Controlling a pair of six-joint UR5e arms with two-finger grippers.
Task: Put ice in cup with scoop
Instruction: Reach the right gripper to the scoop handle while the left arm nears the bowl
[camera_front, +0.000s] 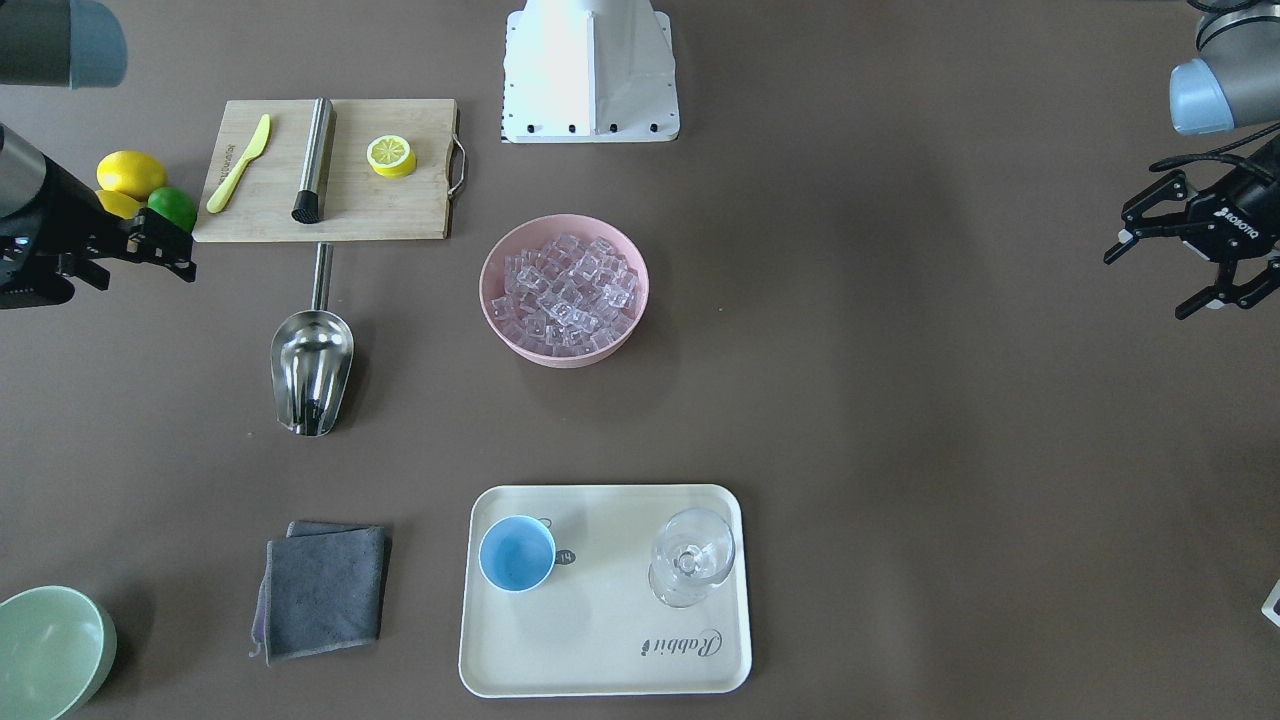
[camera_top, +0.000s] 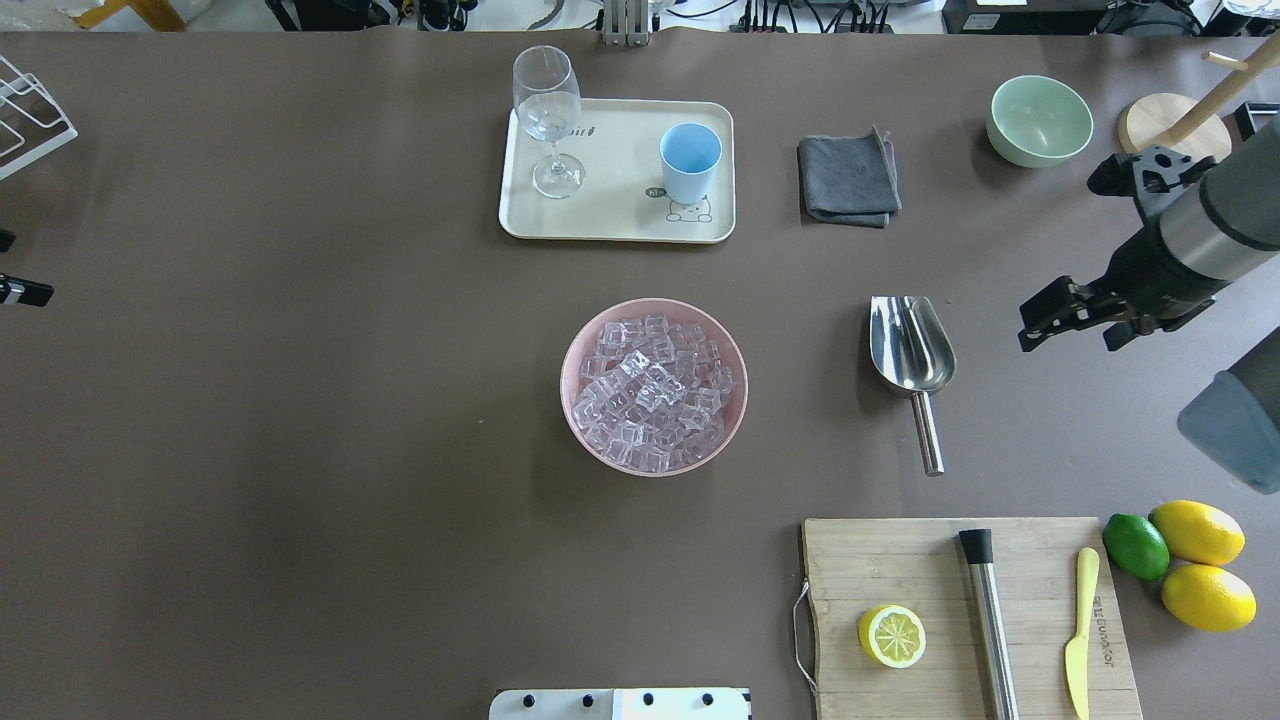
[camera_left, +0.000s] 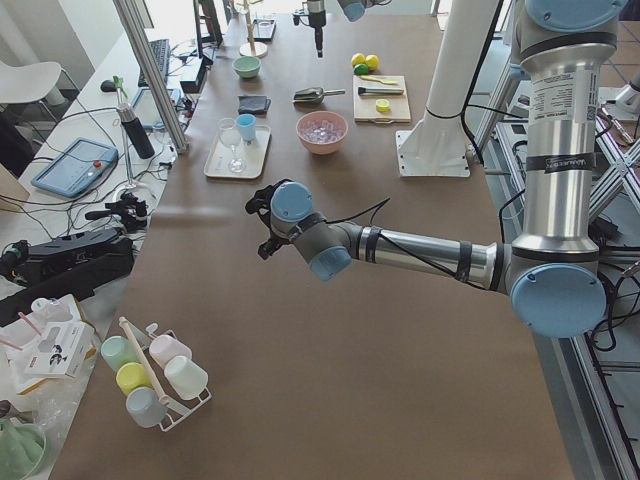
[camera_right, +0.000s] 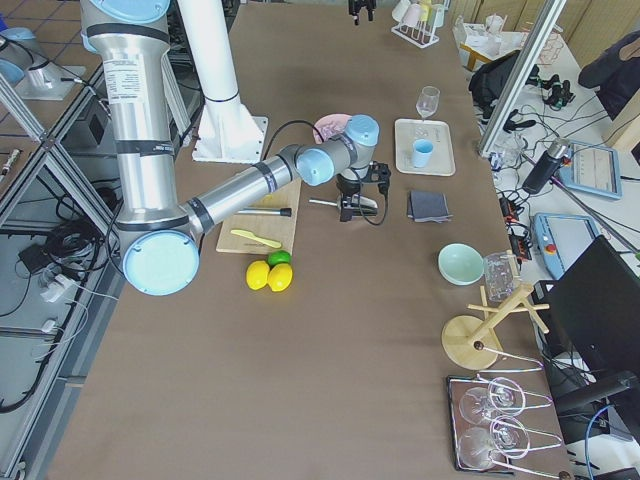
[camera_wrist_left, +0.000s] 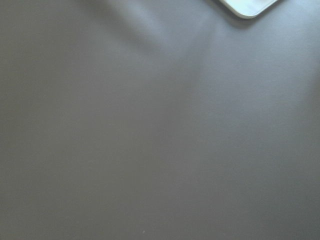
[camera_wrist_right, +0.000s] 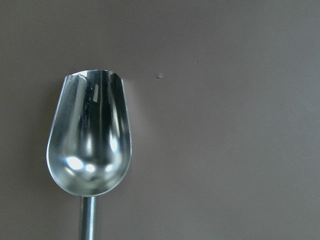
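Note:
The ice (camera_front: 564, 296) should come loose and ride in the scoop's trough when I lift the scoop, because separate cubes (camera_front: 607, 274) are lying in a jumble in the pink bowl.
The steel scoop (camera_top: 910, 345) lies on the table, trough pointing away from me and rod handle toward me. It takes up the left part of the right wrist view (camera_wrist_right: 90, 145). My right gripper (camera_top: 1068, 340) hovers open and empty just right of it. The ice (camera_top: 655, 390) fills a pink bowl (camera_top: 575, 350) at the table's middle. The light-blue cup (camera_top: 690, 160) stands upright on a cream tray (camera_top: 610, 215) at the far side. My left gripper (camera_front: 1145, 285) is open and empty, far off at the table's left end.
A stemmed glass (camera_top: 548, 110) shares the tray. A grey cloth (camera_top: 845, 180) and a green bowl (camera_top: 1040, 120) lie far right. A cutting board (camera_top: 960, 600) near me holds a lemon half, a steel cylinder and a yellow knife, with lemons (camera_top: 1200, 560) and a lime beside it.

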